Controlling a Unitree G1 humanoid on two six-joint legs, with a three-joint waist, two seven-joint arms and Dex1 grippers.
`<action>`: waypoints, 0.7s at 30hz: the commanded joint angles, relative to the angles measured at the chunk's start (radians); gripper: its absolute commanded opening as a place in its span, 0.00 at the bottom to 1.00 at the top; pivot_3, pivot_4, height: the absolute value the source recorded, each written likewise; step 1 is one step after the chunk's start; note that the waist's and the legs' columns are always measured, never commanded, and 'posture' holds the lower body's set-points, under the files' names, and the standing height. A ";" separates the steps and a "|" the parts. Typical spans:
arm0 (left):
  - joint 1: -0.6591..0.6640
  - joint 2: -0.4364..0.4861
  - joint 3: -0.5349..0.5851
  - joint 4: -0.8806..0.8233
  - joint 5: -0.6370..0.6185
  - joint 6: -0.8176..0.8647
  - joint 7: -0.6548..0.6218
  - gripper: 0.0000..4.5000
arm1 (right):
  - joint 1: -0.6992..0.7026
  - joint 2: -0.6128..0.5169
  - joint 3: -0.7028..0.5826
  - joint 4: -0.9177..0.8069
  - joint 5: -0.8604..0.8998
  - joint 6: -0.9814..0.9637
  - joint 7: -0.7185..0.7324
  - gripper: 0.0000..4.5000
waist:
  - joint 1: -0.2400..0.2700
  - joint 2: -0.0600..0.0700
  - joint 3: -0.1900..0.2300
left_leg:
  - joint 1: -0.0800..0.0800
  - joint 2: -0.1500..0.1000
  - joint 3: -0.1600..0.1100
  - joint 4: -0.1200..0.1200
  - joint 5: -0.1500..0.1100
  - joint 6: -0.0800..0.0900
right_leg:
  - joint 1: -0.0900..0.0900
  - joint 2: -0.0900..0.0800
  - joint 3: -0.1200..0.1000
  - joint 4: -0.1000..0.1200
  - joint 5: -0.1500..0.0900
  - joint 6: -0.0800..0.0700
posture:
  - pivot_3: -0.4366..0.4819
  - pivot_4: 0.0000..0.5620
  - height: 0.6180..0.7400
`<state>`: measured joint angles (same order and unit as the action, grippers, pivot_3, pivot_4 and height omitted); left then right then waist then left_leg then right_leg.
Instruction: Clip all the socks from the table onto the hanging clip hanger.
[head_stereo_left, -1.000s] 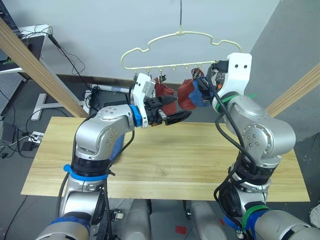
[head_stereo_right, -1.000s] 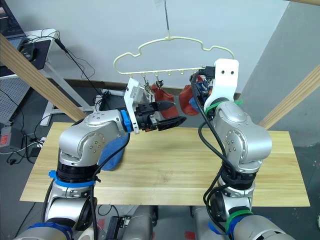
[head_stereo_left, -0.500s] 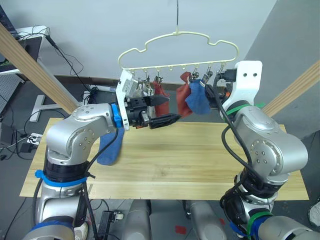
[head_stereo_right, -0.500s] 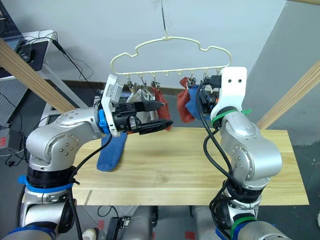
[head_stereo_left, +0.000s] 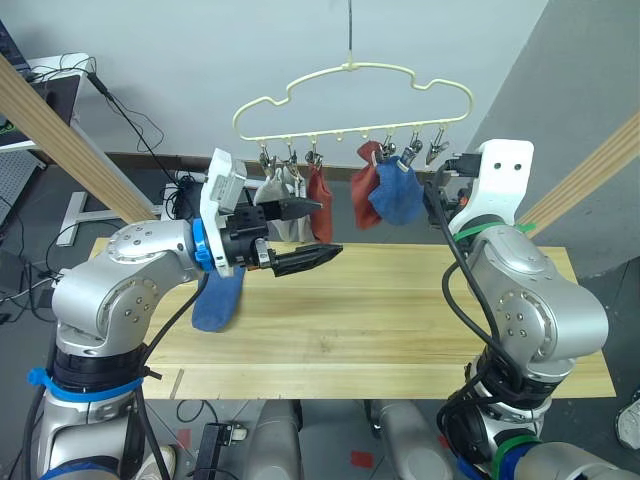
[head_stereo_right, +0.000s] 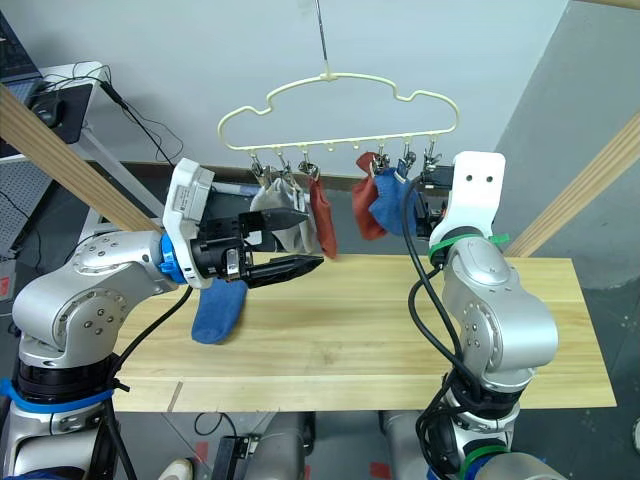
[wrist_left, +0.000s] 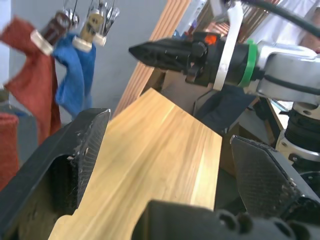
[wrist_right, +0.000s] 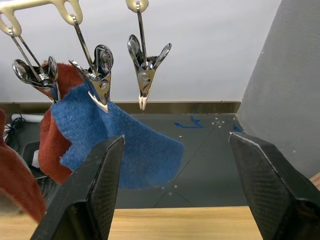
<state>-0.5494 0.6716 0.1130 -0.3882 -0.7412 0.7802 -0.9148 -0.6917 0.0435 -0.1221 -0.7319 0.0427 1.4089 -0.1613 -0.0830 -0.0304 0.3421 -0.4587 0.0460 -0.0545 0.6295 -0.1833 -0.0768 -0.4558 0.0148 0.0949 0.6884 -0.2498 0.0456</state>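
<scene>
I expect the metal clip (head_stereo_left: 437, 147) to open at the bottom for the blue sock when I squeeze the handles, since splayed handles (wrist_right: 163, 54) sit above its pinched ends.
The pale-yellow clip hanger (head_stereo_left: 350, 85) hangs above the far edge of the table (head_stereo_left: 400, 310). Clipped to it, left to right, are two light grey socks (head_stereo_left: 275, 195), two rust-red socks (head_stereo_left: 318, 190) (head_stereo_left: 365, 185) and a blue sock (head_stereo_left: 397, 195). A second blue sock (head_stereo_left: 218, 300) lies on the table's left part, partly behind my left arm. My left gripper (head_stereo_left: 312, 232) is open and empty, just below the grey and red socks. My right gripper (wrist_right: 176, 137) is open and empty, just to the right of the hanging blue sock (wrist_right: 115, 145), below an empty clip (wrist_right: 145, 75).
Slanted wooden poles stand to the left (head_stereo_left: 70, 140) and right (head_stereo_left: 590, 180) of the table. Cables and a desk base lie on the floor behind the table at the left.
My right gripper has let go of the blue sock's clip, from which the sock now hangs, and has drawn back. My left arm has pulled back to the left, away from the hanger.
</scene>
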 joint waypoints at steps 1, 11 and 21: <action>-0.011 0.009 0.021 -0.025 0.010 -0.067 -0.009 0.99 | -0.031 0.007 0.000 -0.009 -0.010 -0.033 -0.003 0.77 | 0.000 0.000 0.000 | 0.000 0.000 0.000 0.000 0.000 0.000 | 0.000 0.000 0.000 0.000 0.000 0.000 | 0.42 0.53 1.00; -0.024 0.017 0.010 -0.011 0.027 -0.130 -0.014 1.00 | -0.074 0.036 -0.006 0.050 -0.012 -0.077 0.010 0.73 | 0.000 0.000 0.000 | 0.000 0.000 0.000 0.000 0.000 0.000 | 0.000 0.000 0.000 0.000 0.000 0.000 | 0.43 0.53 1.00; -0.026 0.017 0.011 -0.017 0.032 -0.123 0.004 1.00 | -0.105 0.030 -0.019 0.132 -0.013 -0.143 0.014 0.50 | 0.002 0.000 0.000 | 0.000 0.000 0.000 0.000 0.000 0.000 | 0.000 0.000 0.000 0.000 0.000 0.000 | 0.46 0.53 1.00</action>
<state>-0.5626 0.6769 0.1133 -0.3849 -0.7035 0.6688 -0.9123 -0.7694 0.0781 -0.1386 -0.5797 0.0260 1.2978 -0.1521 -0.0806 -0.0304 0.3421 -0.4587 0.0459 -0.0545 0.6295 -0.1833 -0.0767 -0.4558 0.0148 0.0947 0.6888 -0.2497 0.0455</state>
